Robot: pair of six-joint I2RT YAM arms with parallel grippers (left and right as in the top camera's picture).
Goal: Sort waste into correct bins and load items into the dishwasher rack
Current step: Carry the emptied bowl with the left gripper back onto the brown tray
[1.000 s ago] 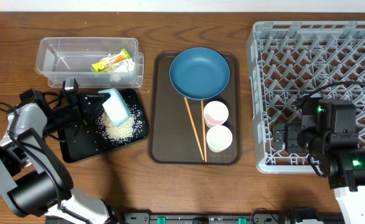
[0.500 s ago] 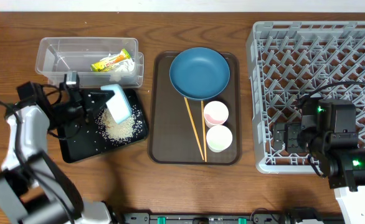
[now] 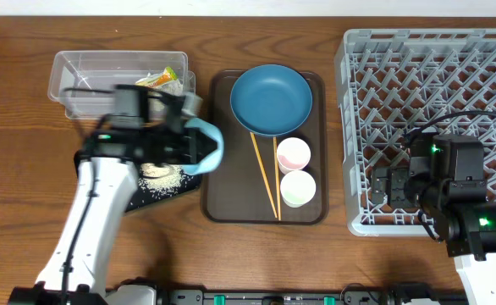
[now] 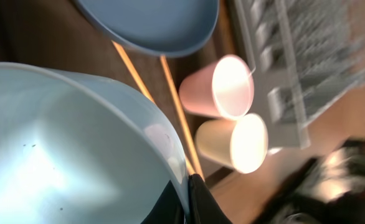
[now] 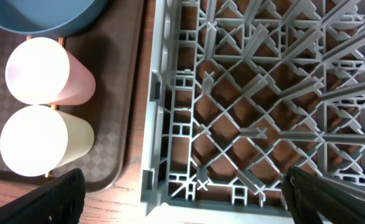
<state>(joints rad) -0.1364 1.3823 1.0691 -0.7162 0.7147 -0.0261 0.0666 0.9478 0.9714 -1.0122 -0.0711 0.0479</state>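
Observation:
The light-blue bowl [image 4: 52, 155] is empty and the brown tray is clear beside the chopsticks [image 3: 237, 191], so my left gripper should go on lowering the bowl and let go of it there.
My left gripper [image 3: 190, 149] is shut on the rim of the light-blue bowl [image 3: 209, 144], which hangs over the brown tray's left edge. In the left wrist view the bowl [image 4: 64, 143] fills the left side, its rim pinched between the dark fingers [image 4: 201, 202]. The dark-blue bowl [image 3: 271, 99], two chopsticks [image 3: 263, 174], the pink cup [image 3: 293, 154] and the pale-green cup [image 3: 298, 188] sit on the brown tray. Rice [image 3: 158, 174] lies on the black tray [image 3: 183, 184], mostly hidden by my arm. The wrapper [image 3: 159, 79] lies in the clear tub [image 3: 79, 80]. My right gripper [image 5: 198, 205] is open over the rack's [image 3: 434, 76] front-left corner.
The brown serving tray [image 3: 223, 199] lies between the bins and the grey rack. In the right wrist view the rack's wall [image 5: 154, 124] runs close beside the tray's edge [image 5: 123, 124] and both cups [image 5: 39, 71]. The table's front edge runs below.
My left arm has swung right with the light-blue bowl, from above the black tray to the brown tray's left edge. The right arm has not moved.

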